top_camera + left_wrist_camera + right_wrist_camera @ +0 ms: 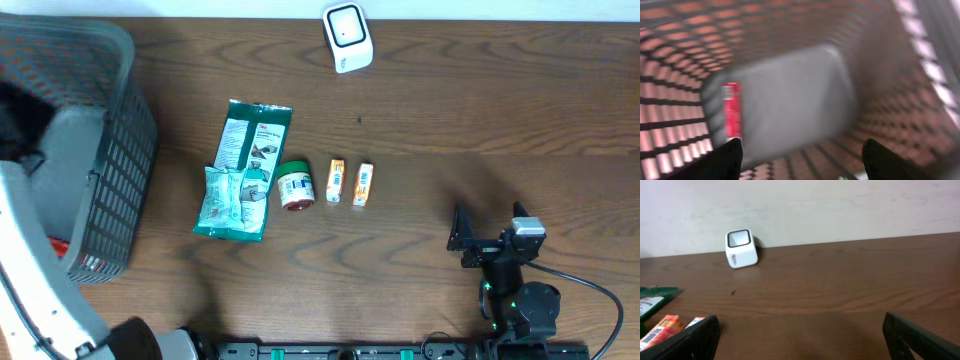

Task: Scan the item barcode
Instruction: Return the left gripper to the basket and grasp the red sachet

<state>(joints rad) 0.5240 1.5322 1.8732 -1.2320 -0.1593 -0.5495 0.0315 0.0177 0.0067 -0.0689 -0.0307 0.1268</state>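
Observation:
My left gripper should keep lowering its open fingers, which are in line with the red item's narrow width (732, 110), to its middle until they can close there.
The white barcode scanner (347, 37) stands at the table's far edge, also seen in the right wrist view (741, 248). On the table lie a green packet (245, 170), a small green-lidded jar (294, 185) and two small orange boxes (336, 181) (363, 184). My left gripper (802, 160) is open inside the grey basket (110, 150), above the basket's grey floor (785, 95) and a red item (731, 109); the view is blurred. At the front right my right gripper (488, 222) is open and empty, facing the scanner.
The basket's mesh walls (680, 65) surround the left gripper on all sides. The white left arm (30, 270) crosses the basket's front. The right wrist view catches the orange boxes (662, 330) and the green packet (652, 300) at its left edge.

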